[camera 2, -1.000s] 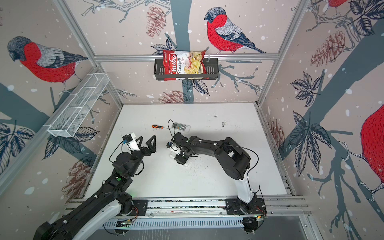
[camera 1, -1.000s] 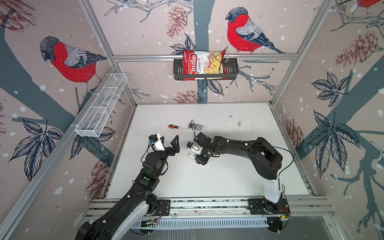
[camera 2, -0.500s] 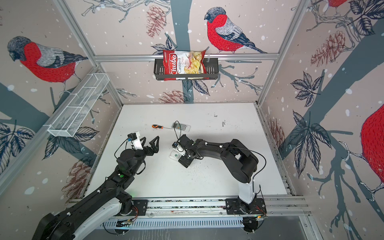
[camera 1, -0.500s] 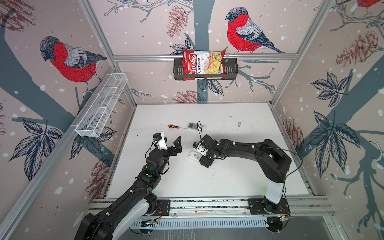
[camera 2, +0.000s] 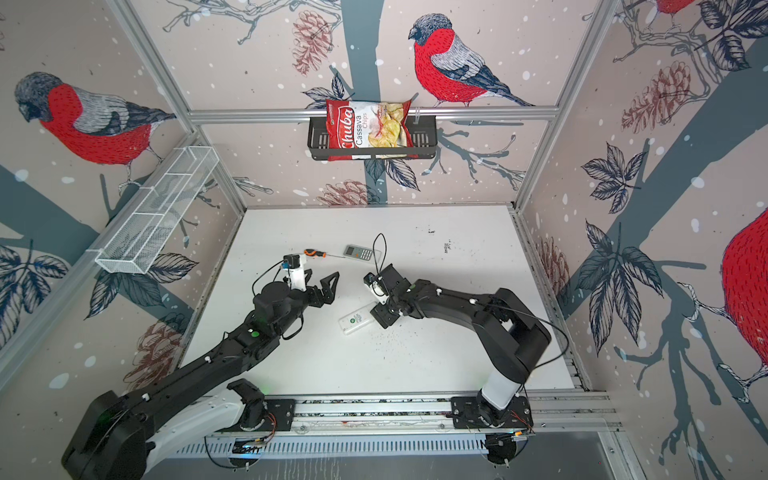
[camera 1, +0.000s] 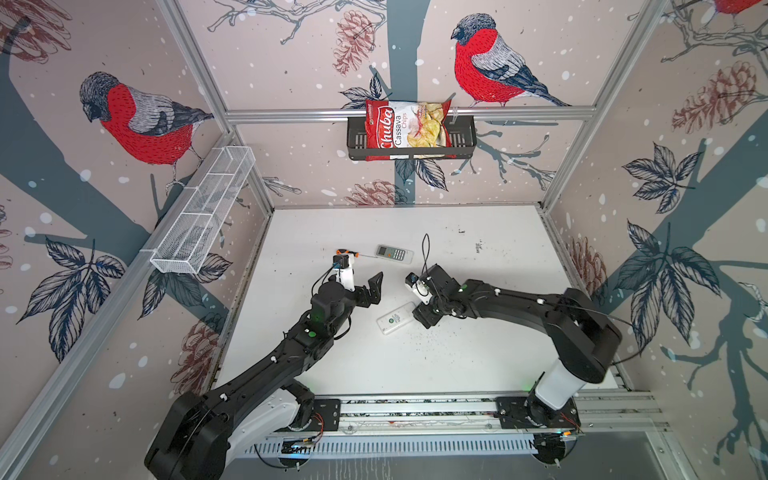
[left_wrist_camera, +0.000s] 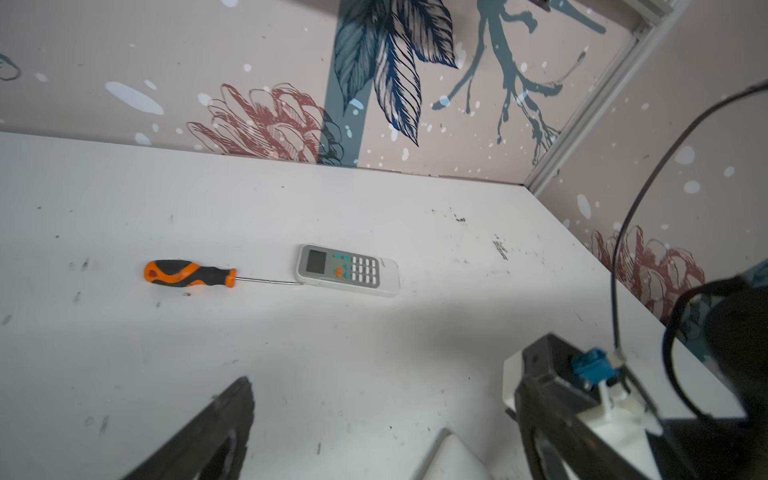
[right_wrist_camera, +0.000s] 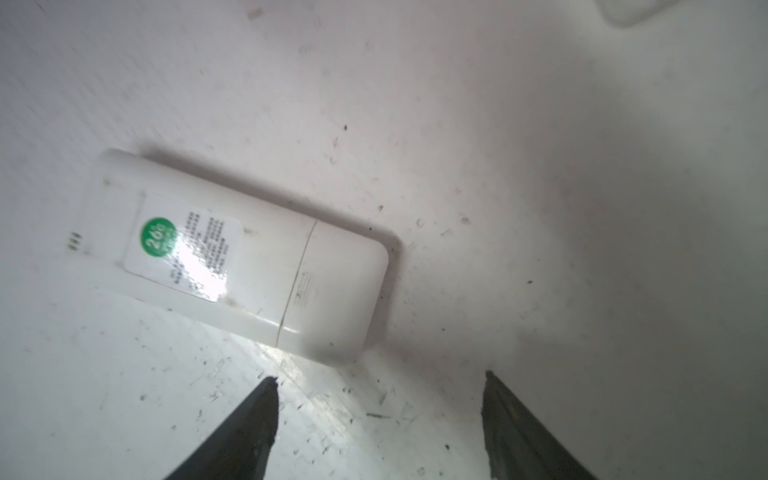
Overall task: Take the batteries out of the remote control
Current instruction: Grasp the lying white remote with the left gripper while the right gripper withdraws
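The white remote control is lying loose with its cover shut (right_wrist_camera: 336, 289), so the robot's left gripper should lift its label end (camera 1: 388, 323) before the right gripper slides the cover off.
A white remote control (camera 1: 397, 318) (camera 2: 357, 318) lies face down mid-table, its green-dot label and shut battery cover up (right_wrist_camera: 245, 253). My right gripper (camera 1: 419, 305) (right_wrist_camera: 379, 378) hovers just off the cover end, open, with nothing between its fingers. A second remote (camera 1: 394, 253) (left_wrist_camera: 347, 270) lies buttons up farther back. My left gripper (camera 1: 365, 291) (left_wrist_camera: 382, 386) is open and empty, left of the white remote, whose corner shows between its fingers. The batteries are hidden.
An orange-and-black screwdriver (camera 1: 347, 252) (left_wrist_camera: 189, 273) lies with its tip against the far remote. A chips bag (camera 1: 405, 126) sits in a black basket on the back wall. A wire basket (camera 1: 203, 212) hangs on the left wall. The arms' rail (camera 1: 415, 409) runs along the front.
The right gripper has opened, and the white remote now lies on the table just clear of its fingers. The left gripper moved slightly to the right.
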Robot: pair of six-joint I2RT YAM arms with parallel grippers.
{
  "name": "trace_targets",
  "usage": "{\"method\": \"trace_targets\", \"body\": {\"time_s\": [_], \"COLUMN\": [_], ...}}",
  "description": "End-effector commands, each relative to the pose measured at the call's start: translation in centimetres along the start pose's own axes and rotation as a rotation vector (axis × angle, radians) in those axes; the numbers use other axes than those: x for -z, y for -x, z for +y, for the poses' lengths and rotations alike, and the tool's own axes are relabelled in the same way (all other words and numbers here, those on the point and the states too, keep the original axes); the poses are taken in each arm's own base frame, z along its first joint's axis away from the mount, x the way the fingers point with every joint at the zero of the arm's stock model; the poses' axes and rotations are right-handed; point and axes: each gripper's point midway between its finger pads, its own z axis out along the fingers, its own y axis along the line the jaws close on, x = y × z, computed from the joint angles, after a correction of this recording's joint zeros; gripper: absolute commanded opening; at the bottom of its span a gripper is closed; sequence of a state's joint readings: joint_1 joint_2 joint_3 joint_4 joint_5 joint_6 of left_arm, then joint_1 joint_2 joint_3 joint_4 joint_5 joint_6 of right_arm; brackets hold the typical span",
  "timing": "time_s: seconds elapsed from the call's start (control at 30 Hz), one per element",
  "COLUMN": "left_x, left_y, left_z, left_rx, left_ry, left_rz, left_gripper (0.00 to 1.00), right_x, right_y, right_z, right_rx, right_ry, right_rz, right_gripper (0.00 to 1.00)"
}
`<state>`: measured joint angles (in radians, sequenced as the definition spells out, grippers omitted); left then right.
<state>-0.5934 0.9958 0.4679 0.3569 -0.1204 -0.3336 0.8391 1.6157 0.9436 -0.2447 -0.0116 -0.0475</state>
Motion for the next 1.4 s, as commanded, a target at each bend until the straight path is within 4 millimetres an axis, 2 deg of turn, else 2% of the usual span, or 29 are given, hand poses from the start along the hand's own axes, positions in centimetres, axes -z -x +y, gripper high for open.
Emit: {"method": "trace_targets", "body": {"time_s": [0.0, 0.07, 0.17, 0.23, 0.3, 0.37, 0.43, 0.5, 0.57, 0.8, 1.17, 1.37], "left_x": [-0.7, -1.6, -2.9, -3.3, -3.3, -2.9, -2.6, -2.3, -1.8, -1.3, -1.5, -1.4], "left_y": [-0.6, 0.1, 1.1, 1.2, 0.6, -0.8, -2.5, -4.6, -6.6, -9.2, -16.1, -18.0], "left_z": [-0.4, -1.8, -5.8, -7.8, -8.2, -7.5, -5.9, -4.2, -3.3, -2.8, -2.4, -1.9], "left_rx": [-0.102, -0.151, -0.263, -0.353, -0.437, -0.522, -0.575, -0.612, -0.632, -0.601, -0.482, -0.474], "left_ry": [0.019, -0.03, -0.21, -0.312, -0.347, -0.354, -0.313, -0.265, -0.269, -0.306, -0.376, -0.368], "left_rz": [0.076, 0.119, 0.214, 0.296, 0.373, 0.462, 0.531, 0.573, 0.602, 0.634, 0.914, 0.982], "left_gripper": [0.96, 0.97, 0.97, 0.97, 0.97, 0.96, 0.96, 0.95, 0.93, 0.95, 0.93, 0.9], "right_x": [2.5, 4.5, 7.0, 8.5, 9.8, 11.1, 12.1, 12.5, 12.9, 13.2, 12.9, 12.8], "right_y": [3.9, 4.9, 5.8, 6.0, 5.8, 5.1, 4.4, 3.6, 3.2, 3.0, 2.9, 2.8], "right_z": [-0.6, -1.4, -2.2, -2.4, -2.6, -3.2, -3.8, -4.5, -4.9, -4.6, -4.4, -4.5], "right_rx": [-0.108, -0.178, -0.236, -0.255, -0.277, -0.312, -0.349, -0.39, -0.409, -0.426, -0.439, -0.44], "right_ry": [0.035, 0.066, 0.12, 0.143, 0.152, 0.156, 0.174, 0.185, 0.198, 0.254, 0.268, 0.259], "right_rz": [-0.22, -0.326, -0.441, -0.499, -0.551, -0.603, -0.65, -0.674, -0.684, -0.718, -0.712, -0.71], "right_gripper": [0.77, 0.77, 0.78, 0.79, 0.8, 0.82, 0.83, 0.84, 0.84, 0.85, 0.86, 0.87]}}
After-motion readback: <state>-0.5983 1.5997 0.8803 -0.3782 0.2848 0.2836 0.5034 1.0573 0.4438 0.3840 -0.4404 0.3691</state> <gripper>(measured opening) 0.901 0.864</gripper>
